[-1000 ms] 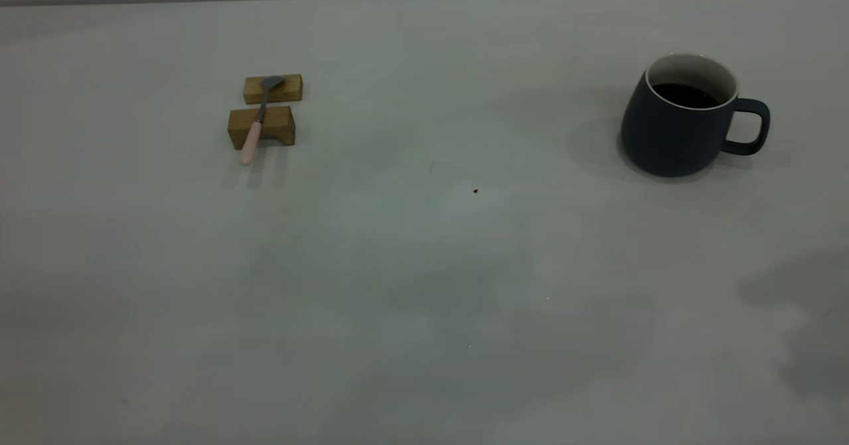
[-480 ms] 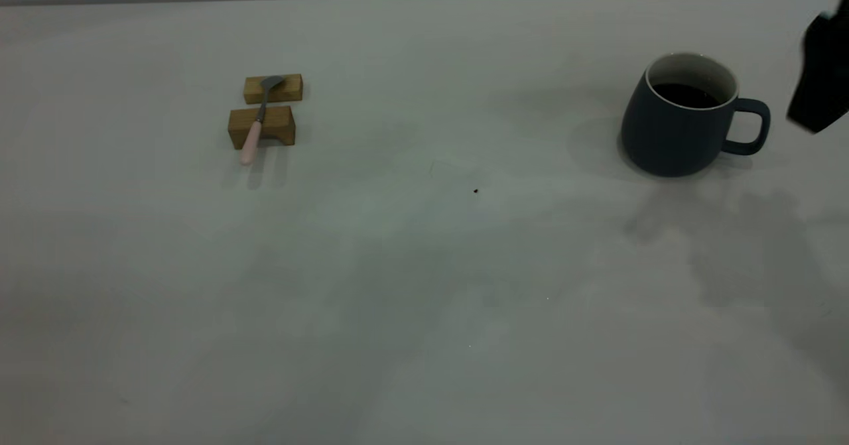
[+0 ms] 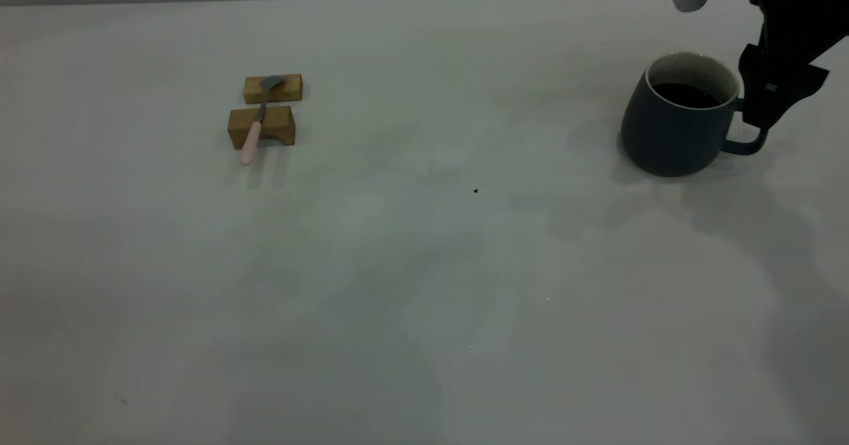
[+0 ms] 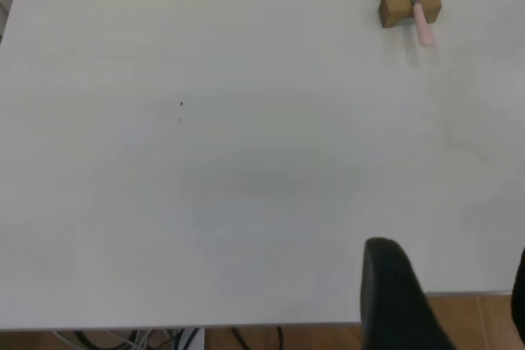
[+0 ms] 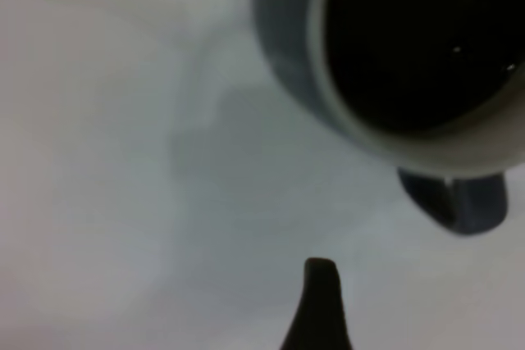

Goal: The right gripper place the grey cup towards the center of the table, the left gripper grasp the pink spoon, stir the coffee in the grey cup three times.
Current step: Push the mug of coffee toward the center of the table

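Observation:
The coffee (image 3: 684, 95) has its surface well below the grey cup's rim (image 3: 690, 54), so I expect it to stay inside while I carry the grey cup by its handle.
The grey cup (image 3: 670, 133) stands at the right of the table (image 3: 424, 266), holding dark coffee (image 3: 686, 95). My right gripper (image 3: 763, 110) hangs right beside the cup, its fingers over the upper part of the handle (image 3: 753, 145), open and holding nothing. The right wrist view shows the cup (image 5: 287, 63), the coffee (image 5: 410, 38), the handle (image 5: 459, 198) and a single black finger (image 5: 320, 301). At the left, the pink spoon (image 3: 255, 127) lies across two wooden blocks. My left gripper (image 4: 453, 284) is open and empty near the table's edge, far from the spoon (image 4: 418, 14).
Two brown wooden blocks (image 3: 272, 89) (image 3: 278, 123) carry the spoon. A tiny dark speck (image 3: 475, 191) marks the table's middle. In the left wrist view the table edge runs along the bottom, with wooden floor (image 4: 476, 317) and cables (image 4: 164, 338) beyond.
The right arm has come in from the right edge and moved left and down to the cup's handle. Cup, spoon and blocks have not moved.

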`<action>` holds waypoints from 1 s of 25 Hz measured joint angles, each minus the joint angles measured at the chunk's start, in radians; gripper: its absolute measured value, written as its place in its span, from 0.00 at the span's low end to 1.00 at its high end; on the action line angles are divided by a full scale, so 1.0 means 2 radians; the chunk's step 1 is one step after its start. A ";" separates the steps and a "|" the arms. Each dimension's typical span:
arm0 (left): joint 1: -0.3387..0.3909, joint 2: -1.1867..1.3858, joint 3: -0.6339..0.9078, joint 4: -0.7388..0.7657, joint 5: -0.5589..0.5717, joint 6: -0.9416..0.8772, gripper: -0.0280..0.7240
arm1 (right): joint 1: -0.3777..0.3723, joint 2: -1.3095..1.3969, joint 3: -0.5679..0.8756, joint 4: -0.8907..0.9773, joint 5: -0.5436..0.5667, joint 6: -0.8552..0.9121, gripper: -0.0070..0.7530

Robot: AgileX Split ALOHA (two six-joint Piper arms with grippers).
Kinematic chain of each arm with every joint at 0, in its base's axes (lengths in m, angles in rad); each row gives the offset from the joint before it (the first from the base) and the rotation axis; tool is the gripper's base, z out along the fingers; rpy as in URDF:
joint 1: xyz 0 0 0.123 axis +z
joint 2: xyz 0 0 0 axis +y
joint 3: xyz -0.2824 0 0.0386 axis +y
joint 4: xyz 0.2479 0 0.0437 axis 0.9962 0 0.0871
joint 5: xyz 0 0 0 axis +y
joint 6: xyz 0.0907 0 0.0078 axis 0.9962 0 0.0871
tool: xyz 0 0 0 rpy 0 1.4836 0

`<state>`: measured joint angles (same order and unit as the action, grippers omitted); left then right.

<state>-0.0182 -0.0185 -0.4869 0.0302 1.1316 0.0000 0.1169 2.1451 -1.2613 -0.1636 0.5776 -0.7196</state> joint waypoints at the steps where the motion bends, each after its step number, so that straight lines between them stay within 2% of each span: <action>1: 0.000 0.000 0.000 0.000 0.000 0.000 0.60 | -0.004 0.008 -0.009 -0.001 0.001 -0.002 0.92; 6: 0.000 0.000 0.000 0.000 0.000 -0.003 0.60 | -0.017 0.049 -0.041 -0.003 0.004 -0.021 0.92; 16: 0.000 0.000 0.000 0.000 0.000 -0.003 0.60 | -0.017 0.112 -0.101 -0.004 0.013 -0.030 0.89; 20: 0.000 0.000 0.000 0.000 0.000 -0.003 0.60 | -0.008 0.113 -0.103 0.003 0.022 -0.048 0.73; 25: 0.000 0.000 0.000 0.000 0.000 -0.003 0.60 | 0.020 0.113 -0.103 0.021 0.023 -0.052 0.43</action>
<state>-0.0182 -0.0185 -0.4865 0.0302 1.1316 -0.0053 0.1560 2.3711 -1.4664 -0.1216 0.6230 -0.8239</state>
